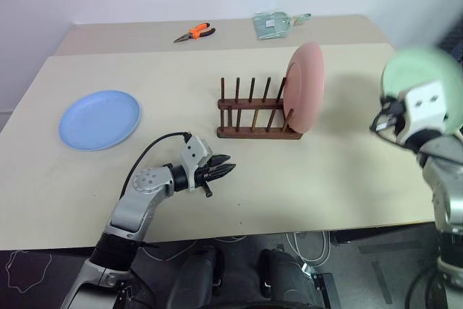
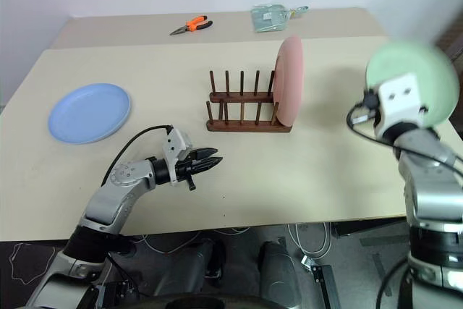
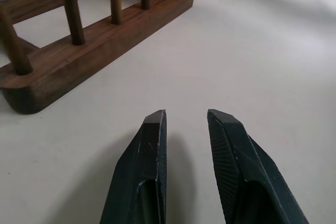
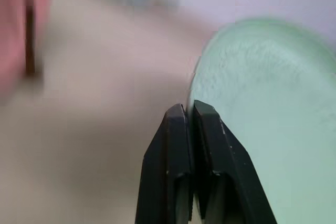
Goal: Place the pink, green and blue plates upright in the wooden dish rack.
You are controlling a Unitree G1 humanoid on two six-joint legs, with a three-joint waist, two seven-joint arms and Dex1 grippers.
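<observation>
Next, I move my left gripper off the rack, take the plate's rim [image 1: 64, 134] and hand it over, because the rack separates the blue plate [image 1: 100, 120] from my right gripper.
The pink plate [image 1: 305, 85] stands upright in the right end of the wooden dish rack [image 1: 249, 132] at mid-table. Flat on the table at the left lies the blue plate [image 1: 99, 119]. The green plate [image 1: 405, 70] is held up in the air at the right, beyond the rack's right end. My right gripper [image 4: 189, 106] is shut on the rim of that green plate [image 4: 262, 108]. My left gripper [image 1: 230, 166] hovers low over the table in front of the rack, slightly open, with nothing between its fingers [image 3: 155, 129].
Orange-handled pliers [image 1: 194, 32] and a clear packet [image 1: 273, 24] lie on the far table behind the rack. Several rack slots left of the pink plate hold nothing. The table's front edge runs just behind my left arm.
</observation>
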